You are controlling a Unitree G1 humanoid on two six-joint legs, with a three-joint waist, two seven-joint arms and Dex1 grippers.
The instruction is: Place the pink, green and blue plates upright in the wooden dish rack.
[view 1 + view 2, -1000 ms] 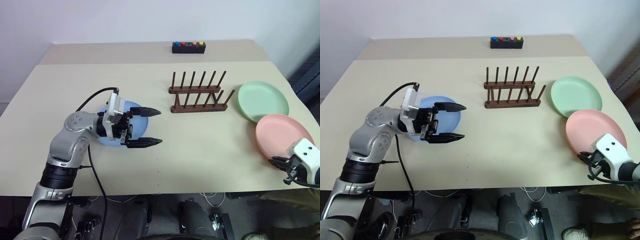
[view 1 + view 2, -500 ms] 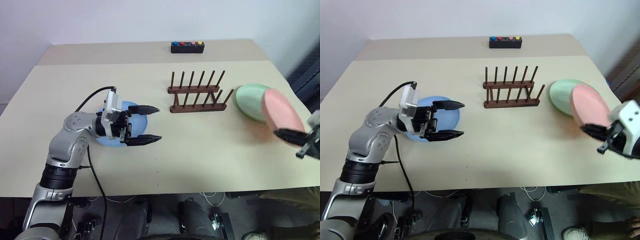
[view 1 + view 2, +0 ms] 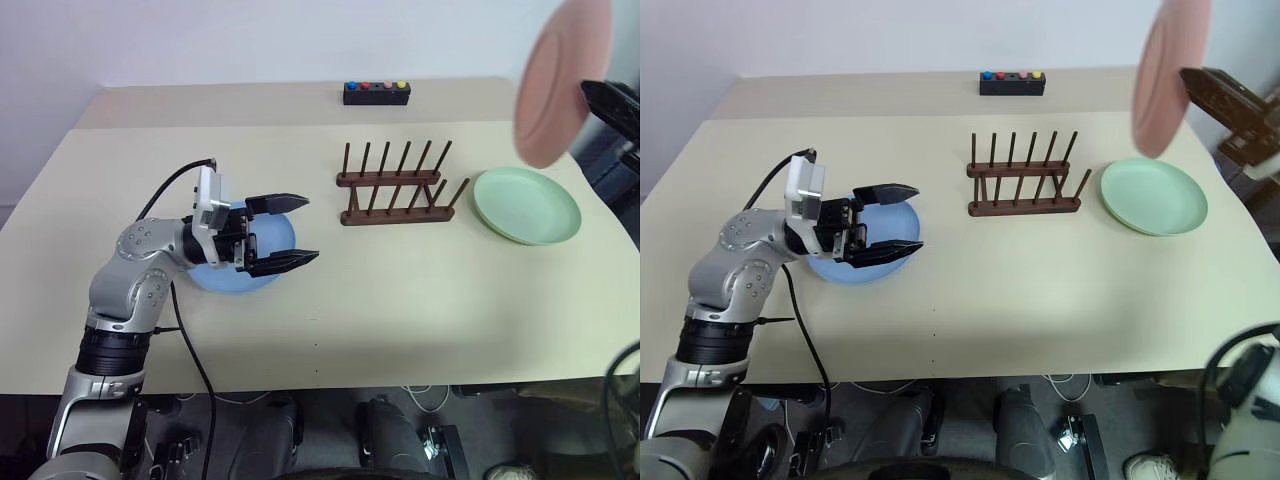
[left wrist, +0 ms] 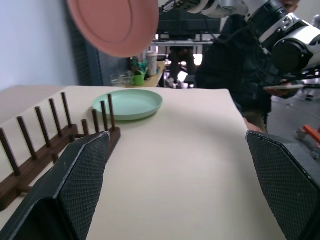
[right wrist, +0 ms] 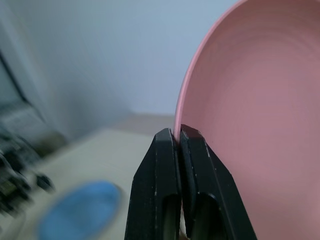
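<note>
The pink plate on edge [image 3: 560,85] is lined up with the rack's slots, so my right gripper keeps going to the slot [image 3: 434,191] nearest the green plate and lets go there.
My right gripper [image 3: 586,92] is shut on the rim of the pink plate [image 3: 558,80] and holds it on edge high in the air, above and to the right of the wooden dish rack [image 3: 395,190]. The right wrist view shows the fingers [image 5: 165,150] pinching that rim. The rack's pegs hold nothing. To the rack's right the green plate [image 3: 527,205] lies flat on the table. My left gripper [image 3: 310,228] is open and points right, just over the blue plate [image 3: 225,278], which lies flat at the table's left.
A black box with coloured buttons [image 3: 376,93] sits at the table's far edge behind the rack. A black cable runs from my left wrist down past the near edge. A person in dark clothing [image 4: 225,65] is past the table's right end.
My right gripper has raised the pink plate from the table's right front corner to high above the green plate and tipped it on edge. The left gripper has stayed over the blue plate.
</note>
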